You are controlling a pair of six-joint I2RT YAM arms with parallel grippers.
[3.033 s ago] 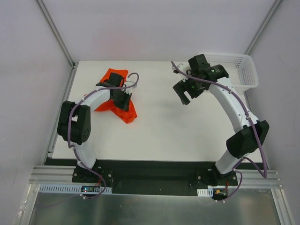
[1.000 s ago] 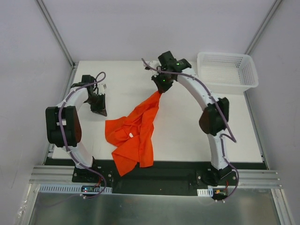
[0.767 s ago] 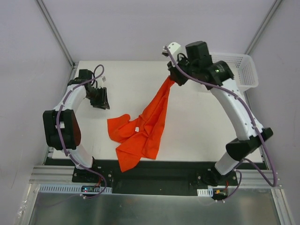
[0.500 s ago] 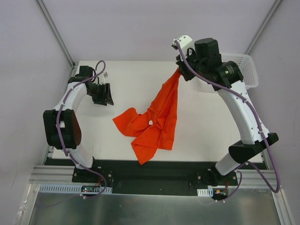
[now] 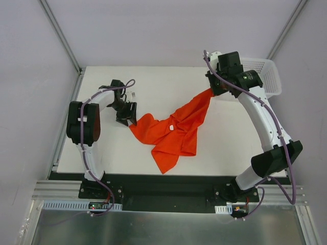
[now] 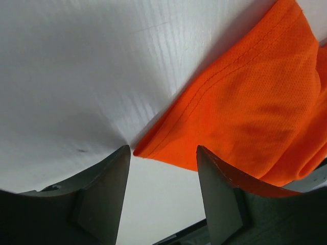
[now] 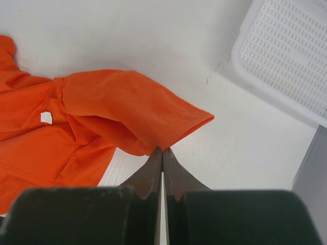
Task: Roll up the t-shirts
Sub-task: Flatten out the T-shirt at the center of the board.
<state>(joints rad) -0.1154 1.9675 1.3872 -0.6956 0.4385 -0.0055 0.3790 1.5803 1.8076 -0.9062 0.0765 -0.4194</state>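
I can see the t-shirt crumpled [image 5: 176, 130] and only its sleeve hem in my right gripper. My left gripper should grip the t-shirt's hemmed corner [image 5: 134, 129] before both grippers lift and stretch the t-shirt.
The orange-red t-shirt [image 5: 173, 130] lies crumpled across the middle of the white table, stretched toward the back right. My right gripper [image 5: 213, 91] is shut on a sleeve hem of the t-shirt [image 7: 112, 107], and its fingertips [image 7: 162, 149] pinch the fabric high above the table. My left gripper [image 5: 130, 116] is open at the shirt's left corner. In the left wrist view the hemmed corner of the t-shirt [image 6: 245, 112] reaches between the spread fingers of the left gripper [image 6: 163, 150], close to the left one and not clamped.
An empty white mesh basket [image 5: 265, 76] stands at the back right corner, close behind the right gripper, and shows as the basket [image 7: 286, 56] in the right wrist view. A small white tag [image 5: 172, 127] lies on the shirt. Bare table [image 5: 168, 81] spreads behind the shirt.
The right gripper has drawn the shirt rightward and lifted it. The left gripper has opened and moved down to the shirt's left corner.
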